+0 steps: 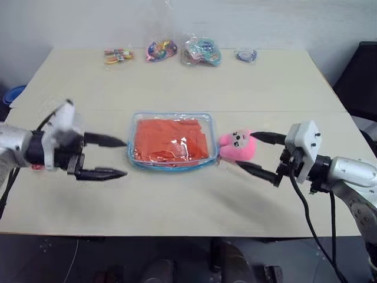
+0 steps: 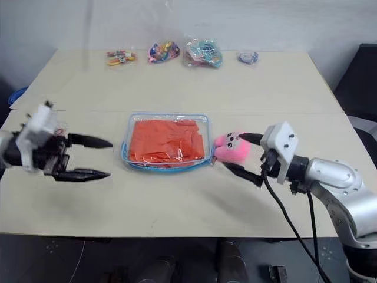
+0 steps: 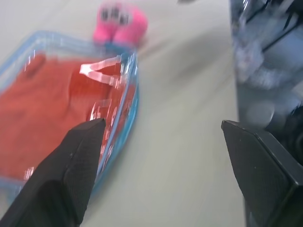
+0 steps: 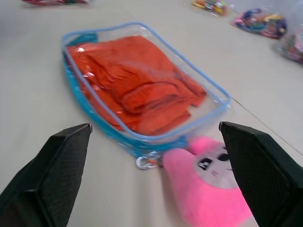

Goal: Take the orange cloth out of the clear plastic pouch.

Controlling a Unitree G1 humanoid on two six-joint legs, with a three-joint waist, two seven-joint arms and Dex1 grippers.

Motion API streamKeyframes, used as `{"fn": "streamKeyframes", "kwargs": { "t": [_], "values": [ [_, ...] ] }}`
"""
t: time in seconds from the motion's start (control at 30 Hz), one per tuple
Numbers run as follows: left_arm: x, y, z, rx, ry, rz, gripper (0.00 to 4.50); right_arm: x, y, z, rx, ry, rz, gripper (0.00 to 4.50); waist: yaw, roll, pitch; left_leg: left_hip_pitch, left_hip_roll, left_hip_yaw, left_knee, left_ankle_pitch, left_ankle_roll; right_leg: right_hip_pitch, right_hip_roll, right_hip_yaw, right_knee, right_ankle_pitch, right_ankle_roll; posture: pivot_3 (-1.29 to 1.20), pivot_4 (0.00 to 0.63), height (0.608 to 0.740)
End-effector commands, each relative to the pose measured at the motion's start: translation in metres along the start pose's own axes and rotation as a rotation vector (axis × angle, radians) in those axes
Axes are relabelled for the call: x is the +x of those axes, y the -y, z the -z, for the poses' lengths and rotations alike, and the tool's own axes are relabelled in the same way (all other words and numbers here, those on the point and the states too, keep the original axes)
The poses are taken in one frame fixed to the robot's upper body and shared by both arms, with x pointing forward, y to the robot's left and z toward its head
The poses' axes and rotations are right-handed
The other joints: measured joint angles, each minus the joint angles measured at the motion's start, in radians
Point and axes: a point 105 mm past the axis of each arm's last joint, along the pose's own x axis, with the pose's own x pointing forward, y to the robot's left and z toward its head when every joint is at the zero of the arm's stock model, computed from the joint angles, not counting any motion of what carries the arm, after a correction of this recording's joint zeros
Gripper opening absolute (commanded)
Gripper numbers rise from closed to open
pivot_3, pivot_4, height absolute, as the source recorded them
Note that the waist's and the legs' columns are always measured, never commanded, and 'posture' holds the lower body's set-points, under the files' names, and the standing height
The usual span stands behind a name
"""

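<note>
I expect the orange cloth (image 1: pixel 170 141) to slide out still bundled and leave the pouch empty when I pull, since it lies folded with a clear margin (image 1: pixel 205 126) around it.
The clear plastic pouch (image 1: pixel 172 142) with light blue edging lies flat at the table's middle. The orange cloth (image 1: pixel 171 140) is folded inside it. A pink plush charm (image 1: pixel 238 146) hangs off the pouch's right end. My left gripper (image 1: pixel 112 157) hovers open just left of the pouch, fingers pointing at it, nothing between them. My right gripper (image 1: pixel 259 154) is open on the right, its two fingers standing either side of the plush charm without gripping it. The pouch (image 4: pixel 142 99) and the cloth (image 4: pixel 135 90) also show in the right wrist view.
Several small clear bags of colourful items (image 1: pixel 160 50) lie along the table's far edge (image 1: pixel 177 49). A blue object (image 1: pixel 13 94) sits off the table's left side. A dark chair (image 1: pixel 360 76) stands at the right.
</note>
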Motion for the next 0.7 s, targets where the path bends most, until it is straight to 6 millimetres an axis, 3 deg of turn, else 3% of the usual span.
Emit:
{"fn": "streamKeyframes", "kwargs": {
  "t": [0.03, 0.23, 0.5, 0.6, 0.7],
  "values": [
    [0.012, 0.009, -0.011, -0.015, 0.048, 0.020, 4.15, 0.006, 0.017, 0.011, 0.062, -0.039, 0.089, 4.50, -0.004, 0.000, 0.000, 0.000, 0.000, 0.000, 0.000, 0.000, 0.000, 0.000, 0.000, 0.000, 0.000, 0.000, 0.000, 0.00, 0.150, 0.740],
    [0.023, 0.010, -0.015, 0.040, 0.063, 0.007, 4.15, 0.020, 0.037, 0.033, 0.313, -0.038, 0.184, 4.50, -0.025, 0.001, 0.000, 0.000, 0.001, 0.005, 0.000, 0.001, -0.002, -0.001, 0.001, -0.001, 0.000, 0.000, -0.001, 0.00, 0.150, 0.740],
    [0.026, 0.002, -0.016, 0.088, 0.065, -0.042, 4.15, 0.043, 0.034, 0.048, 0.510, -0.013, 0.174, 4.50, -0.026, 0.002, 0.001, 0.000, 0.001, 0.006, 0.000, 0.001, -0.002, -0.001, 0.001, -0.001, 0.000, 0.000, -0.001, 0.00, 0.150, 0.740],
    [0.026, 0.001, -0.013, 0.096, 0.055, -0.050, 4.18, 0.045, 0.033, 0.045, 0.541, 0.024, 0.175, 3.87, -0.026, 0.002, 0.001, 0.000, 0.001, 0.005, 0.000, 0.001, -0.002, -0.001, 0.001, -0.001, 0.000, 0.000, -0.001, 0.00, 0.150, 0.740],
    [0.026, 0.002, -0.011, 0.097, 0.052, -0.051, 4.18, 0.042, 0.031, 0.041, 0.533, 0.042, 0.167, 2.77, -0.028, 0.002, 0.001, 0.000, 0.001, 0.005, 0.000, 0.001, -0.003, -0.001, 0.001, -0.001, 0.000, 0.000, -0.001, 0.00, 0.150, 0.740]
  ]
}}
